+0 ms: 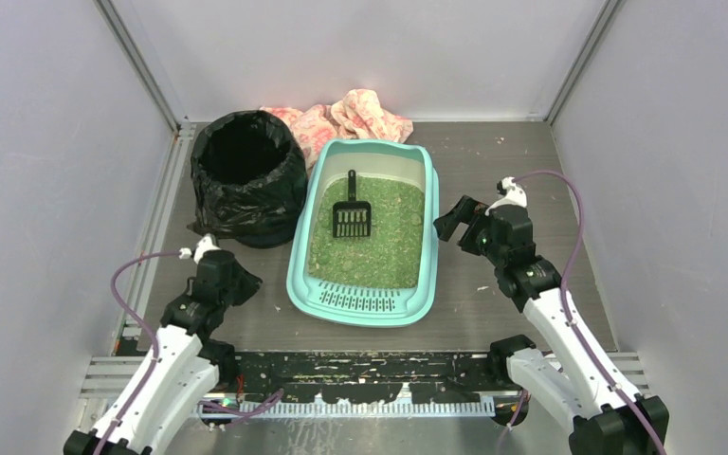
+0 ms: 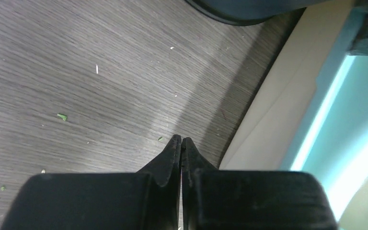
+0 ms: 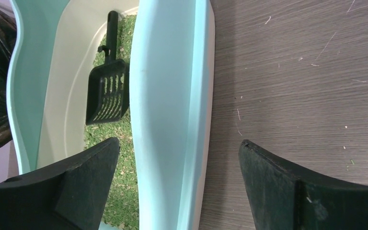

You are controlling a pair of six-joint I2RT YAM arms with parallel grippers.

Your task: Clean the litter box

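Observation:
I should next push my left gripper's closed fingers into the litter box's side (image 1: 291, 270) until a gap opens, because the litter box stands (image 1: 305, 205) against the bin.
The mint-teal litter box (image 1: 424, 248) sits mid-table, filled with green litter (image 1: 379, 248), slotted lip toward me. A black slotted scoop (image 1: 351, 214) lies on the litter with its handle pointing to the back. My right gripper (image 1: 455, 222) is open at the box's right wall. In the right wrist view its jaws (image 3: 178, 148) straddle the teal rim (image 3: 167, 115), one finger over the litter, one over the table; the scoop (image 3: 106, 93) shows beyond. My left gripper (image 1: 243, 284) is shut and empty over the table left of the box; the left wrist view shows its closed tips (image 2: 181, 140).
A round bin lined with a black bag (image 1: 245, 175) stands at the back left, next to the box. A pink patterned cloth (image 1: 351, 118) lies behind the box. Stray litter bits dot the wood-grain table (image 2: 62, 116). Grey walls close in on both sides.

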